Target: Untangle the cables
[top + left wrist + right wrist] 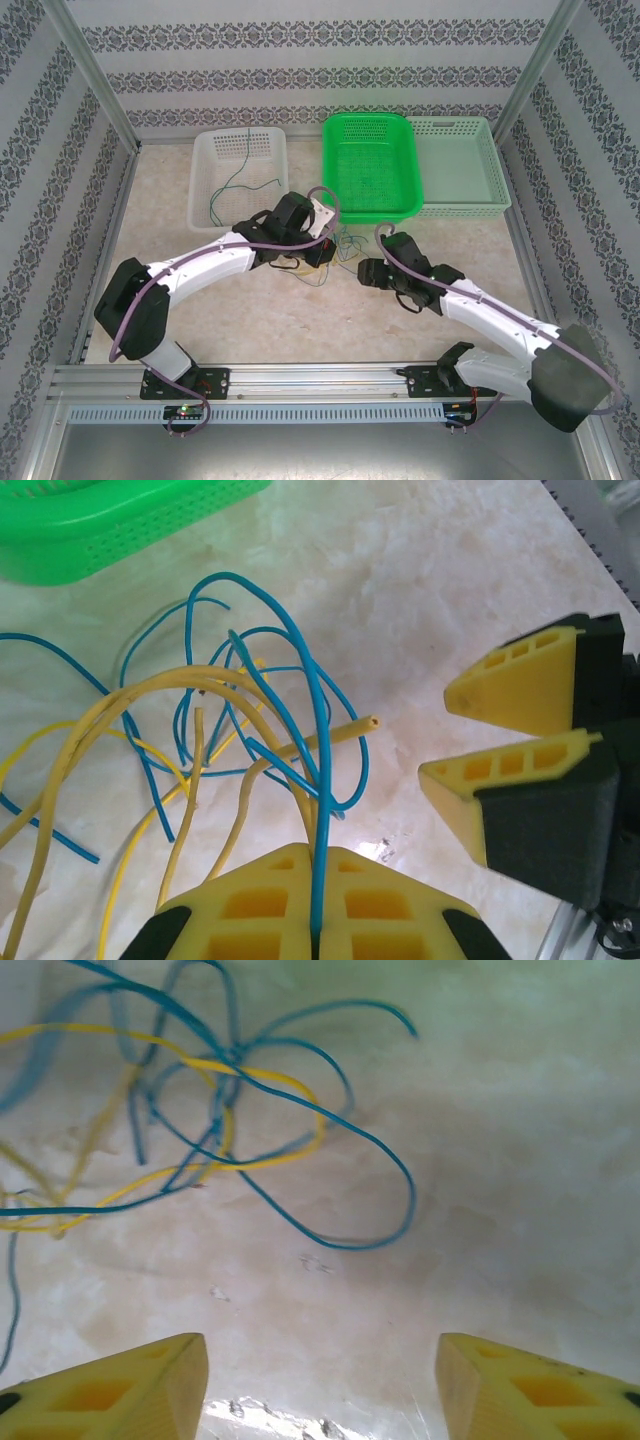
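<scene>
Blue cables are looping over yellow cables (262, 685), so my left gripper needs to stay still while my right gripper pulls a blue cable free into the pale green basket (460, 167).
The cables lie tangled on the marble tabletop between the two arms (345, 250). In the left wrist view, blue cables (290, 650) loop over thicker yellow cables (120, 705). My left gripper (320, 855) is shut on one blue cable (320, 810), which rises straight out of the closed pads into the tangle. My right gripper (435, 732) stands open just right of the tangle, and nothing is between its fingers. From its own wrist view, the right gripper (320, 1380) hovers over bare tabletop, with a blue loop (340, 1243) and a yellow loop (290, 1085) ahead of it.
Three baskets line the back: a white basket (200, 190) holding a green cable (243, 165), a bright green basket (330, 170), and a pale green basket (495, 170). The green basket's corner (100, 530) lies close behind the tangle. Patterned walls enclose the table.
</scene>
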`<state>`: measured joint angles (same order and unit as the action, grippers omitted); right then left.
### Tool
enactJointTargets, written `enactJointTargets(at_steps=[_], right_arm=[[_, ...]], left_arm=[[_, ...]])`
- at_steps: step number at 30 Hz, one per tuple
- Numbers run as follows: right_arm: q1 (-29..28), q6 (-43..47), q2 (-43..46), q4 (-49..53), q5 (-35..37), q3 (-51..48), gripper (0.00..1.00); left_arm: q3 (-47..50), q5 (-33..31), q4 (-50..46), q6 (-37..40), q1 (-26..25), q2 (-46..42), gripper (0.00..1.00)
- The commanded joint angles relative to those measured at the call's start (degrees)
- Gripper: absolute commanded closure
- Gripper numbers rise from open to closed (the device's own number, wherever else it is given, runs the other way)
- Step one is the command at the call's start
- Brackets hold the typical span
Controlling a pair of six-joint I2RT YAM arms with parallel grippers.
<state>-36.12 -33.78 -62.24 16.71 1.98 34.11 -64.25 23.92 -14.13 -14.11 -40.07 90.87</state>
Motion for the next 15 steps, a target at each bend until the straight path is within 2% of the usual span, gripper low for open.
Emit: enactJointTargets(at_steps=[1, 7, 15], right_arm=[[-2.92, 7.81, 1.44, -6.42, 3.18, -1.45, 0.32], [-7.64, 13.43, 1.38, -11.06, 6.76, -1.06, 0.28], [-8.51, 15.41, 1.18, -14.93, 7.91, -2.54, 0.27]], left_arm=[[0.91, 3.42, 3.43, -0.03, -0.22, -2.09, 0.95], [0.87, 4.7, 4.1, -1.17, -0.18, -2.19, 0.95], [0.96, 4.88, 4.28, -3.0, -0.09, -2.94, 0.95]])
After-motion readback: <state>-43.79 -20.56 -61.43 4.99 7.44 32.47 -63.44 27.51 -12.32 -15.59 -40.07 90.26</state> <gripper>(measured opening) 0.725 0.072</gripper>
